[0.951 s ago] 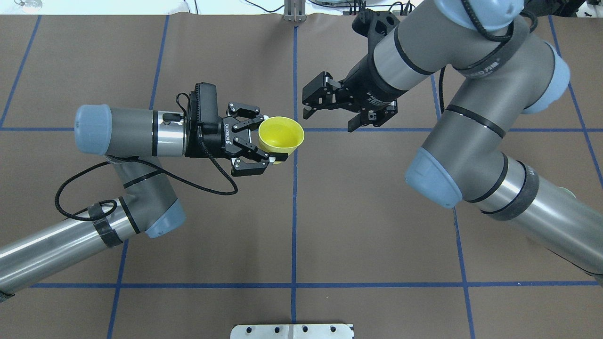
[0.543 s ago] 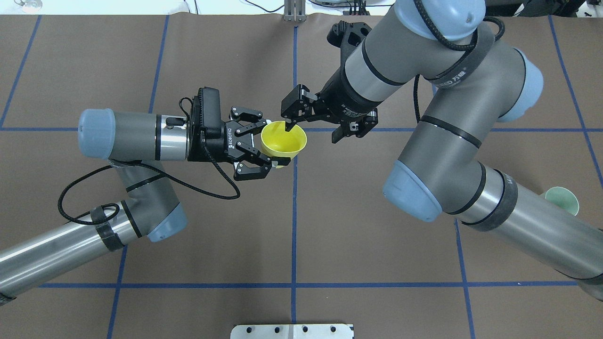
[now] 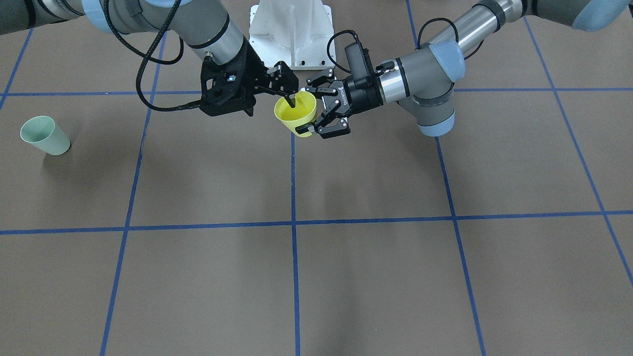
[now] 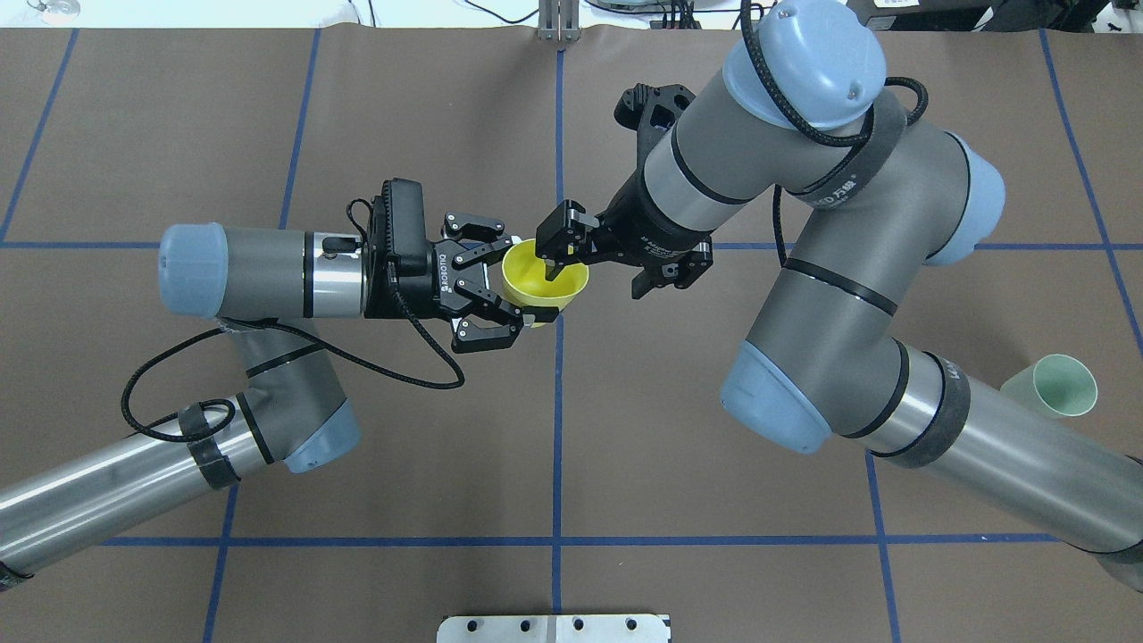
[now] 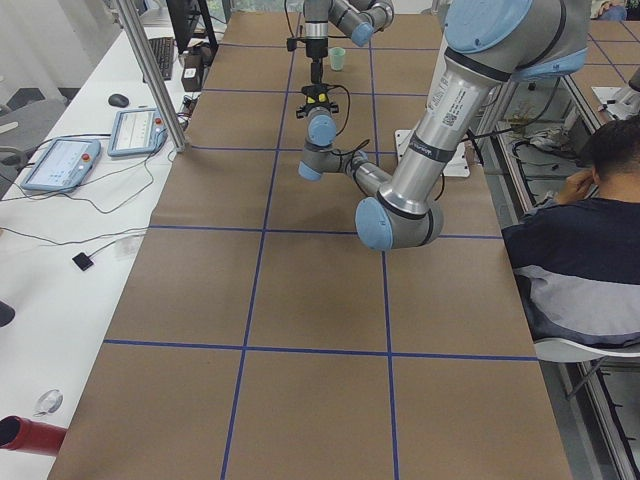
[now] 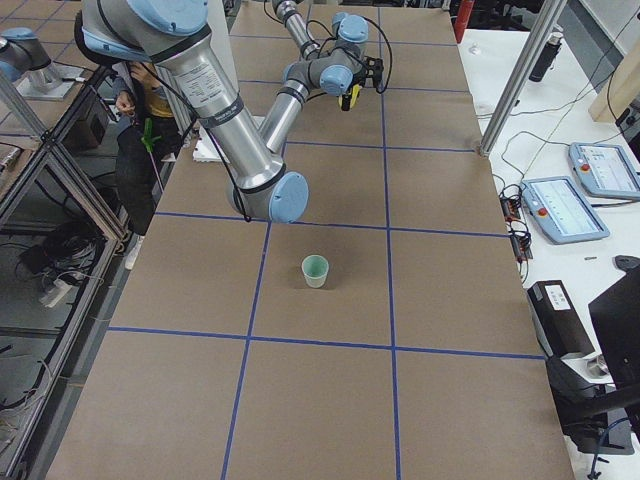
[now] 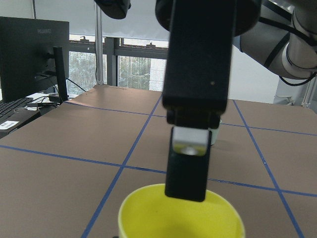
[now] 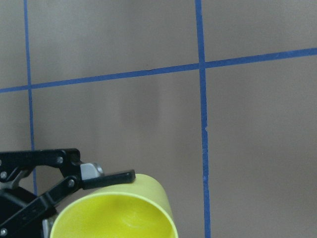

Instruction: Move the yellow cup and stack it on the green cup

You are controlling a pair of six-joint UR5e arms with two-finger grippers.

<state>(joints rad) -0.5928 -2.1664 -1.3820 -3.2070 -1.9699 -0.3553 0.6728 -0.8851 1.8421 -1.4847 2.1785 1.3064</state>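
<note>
I expect the tapered yellow cup (image 3: 299, 114) to go deep inside when I lower it, with the yellow cup's rim showing, because the green cup's opening (image 3: 37, 128) points up.
The yellow cup (image 4: 546, 284) is held upright in the air over the table's middle, with my left gripper (image 4: 525, 279) shut on its side. It also shows in the front view (image 3: 296, 112), where the left gripper (image 3: 307, 111) comes in from the right. My right gripper (image 4: 594, 272) is open. One of its fingers (image 7: 190, 158) is just above the cup's mouth, and the other stays outside the rim. The green cup (image 4: 1063, 386) stands upright on the table far off on my right side, and it also shows in the front view (image 3: 44, 135) and the exterior right view (image 6: 315, 270).
Blue tape lines (image 4: 558, 420) divide the brown table cover into squares. The white robot base (image 3: 292, 29) stands at the table edge. A seated operator (image 5: 590, 230) is beside the table in the exterior left view. My right arm's forearm (image 4: 1009, 446) passes close to the green cup.
My right gripper has moved left and down to the yellow cup, and one finger is now above its mouth. My left gripper drifted slightly right with the cup. The green cup came into view.
</note>
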